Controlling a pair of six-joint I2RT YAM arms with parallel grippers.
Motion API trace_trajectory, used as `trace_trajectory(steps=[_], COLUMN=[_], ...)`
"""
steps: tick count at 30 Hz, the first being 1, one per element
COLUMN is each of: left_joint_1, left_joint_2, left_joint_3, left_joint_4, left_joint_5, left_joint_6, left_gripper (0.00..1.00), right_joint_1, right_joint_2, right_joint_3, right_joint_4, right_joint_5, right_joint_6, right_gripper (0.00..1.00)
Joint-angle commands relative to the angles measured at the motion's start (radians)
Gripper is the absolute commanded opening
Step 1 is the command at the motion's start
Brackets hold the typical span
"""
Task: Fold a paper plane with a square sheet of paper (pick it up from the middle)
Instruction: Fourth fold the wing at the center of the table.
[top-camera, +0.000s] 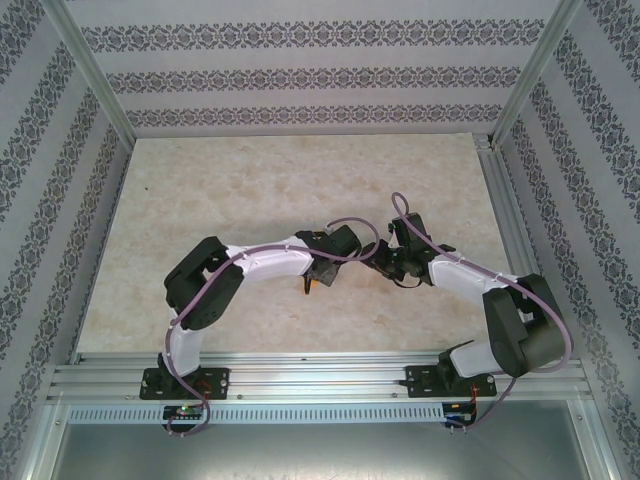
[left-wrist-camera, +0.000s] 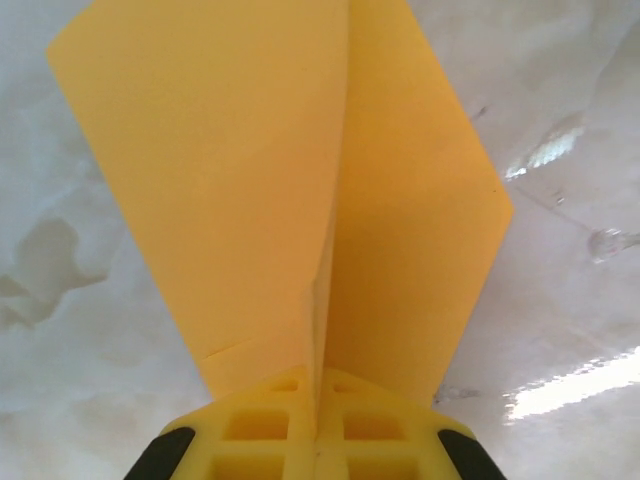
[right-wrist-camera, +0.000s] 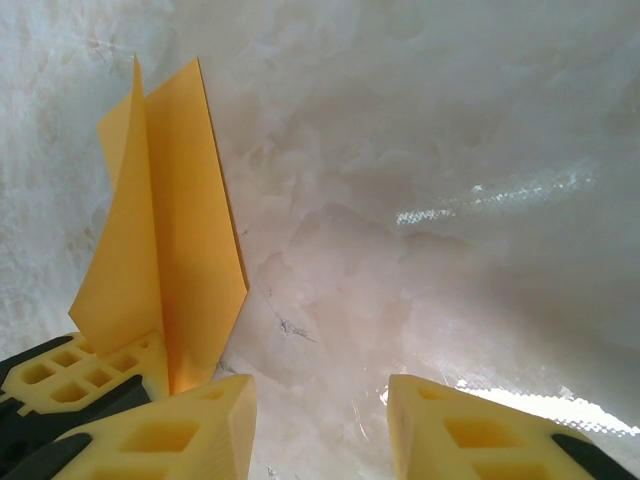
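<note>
The paper plane's wings (right-wrist-camera: 195, 225) are apart along a sharp centre fold (right-wrist-camera: 153, 210), so I expect the paper plane to stay spread open when my right gripper pinches it and moves it.
The square sheet of paper is folded into the paper plane (left-wrist-camera: 270, 180), an orange-yellow shape with two flat wings rising from a centre ridge. My left gripper (left-wrist-camera: 320, 385) is shut on that ridge at its near end, yellow pads pressed together. From above, a small orange bit of the plane (top-camera: 312, 285) shows under the left gripper (top-camera: 318, 278) near the table's middle front. My right gripper (right-wrist-camera: 320, 410) stands open just to the right of the plane (right-wrist-camera: 170, 240), with bare table between its fingers. The left gripper's fingers (right-wrist-camera: 90, 375) show at its lower left.
The pale marbled table (top-camera: 300, 180) stretches out behind both arms. Patterned walls and metal posts (top-camera: 95, 75) box it in on three sides. A metal rail (top-camera: 320, 375) runs along the near edge at the arm bases.
</note>
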Motion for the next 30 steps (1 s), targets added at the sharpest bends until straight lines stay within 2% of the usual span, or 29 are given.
trace_trajectory(steps=[1, 7, 12, 15, 18, 25, 30], left_joint_1=[0.019, 0.039, 0.075, 0.103, 0.129, 0.163, 0.186], left_joint_2=[-0.047, -0.097, -0.132, -0.147, -0.154, -0.182, -0.193], left_joint_3=[-0.027, -0.116, -0.219, -0.277, -0.326, -0.408, -0.442], left_joint_4=[0.114, 0.297, 0.465, 0.566, 0.649, 0.745, 0.777], left_joint_5=[0.160, 0.271, 0.347, 0.412, 0.470, 0.508, 0.530], left_joint_6=[-0.142, -0.304, -0.381, -0.409, -0.427, -0.443, -0.446], left_gripper=[0.01, 0.01, 0.02, 0.03, 0.03, 0.04, 0.04], right_joint_1=[0.008, -0.012, 0.003, 0.038, 0.088, 0.188, 0.216], right_joint_2=[-0.003, -0.023, -0.020, -0.007, 0.021, 0.119, 0.160], right_joint_3=[0.027, 0.019, -0.001, -0.012, -0.023, -0.045, -0.133], right_joint_4=[-0.012, -0.016, 0.046, 0.094, 0.177, 0.341, 0.581], right_joint_5=[0.009, -0.021, -0.081, -0.106, -0.123, -0.118, -0.125], right_joint_6=[-0.036, -0.056, -0.028, 0.007, 0.065, 0.178, 0.306], right_gripper=[0.38, 0.37, 0.34, 0.30, 0.20, 0.06, 0.00])
